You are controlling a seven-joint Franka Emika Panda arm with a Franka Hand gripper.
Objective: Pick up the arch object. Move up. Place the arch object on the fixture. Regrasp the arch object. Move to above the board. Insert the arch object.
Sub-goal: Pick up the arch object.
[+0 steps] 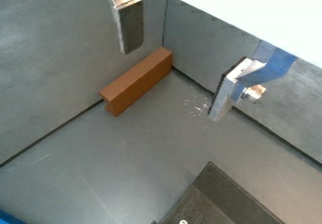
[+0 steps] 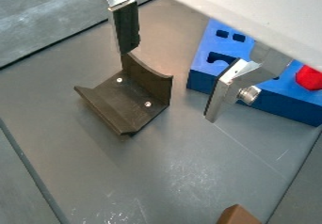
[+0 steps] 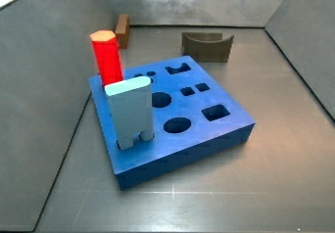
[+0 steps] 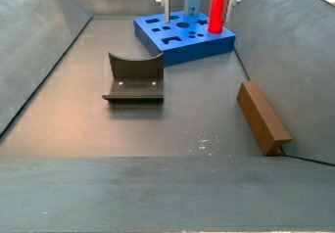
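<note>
The arch object will sit tilted with an end sticking up when I put it in the dark fixture's notch, because the sides of the notch slope.
The arch object is a long brown bar lying flat on the grey floor beside a wall, also seen in a side view. My gripper hangs open well above the floor with nothing between its fingers. In a wrist view the gripper is over the gap between the fixture and the board. The dark fixture stands bare, with its notch facing up. The blue board has shaped holes in its top.
A red cylinder and a pale blue upright block stand in the board. Grey walls close the floor in on all sides. The arch object lies along one wall, with the fixture between it and the opposite wall.
</note>
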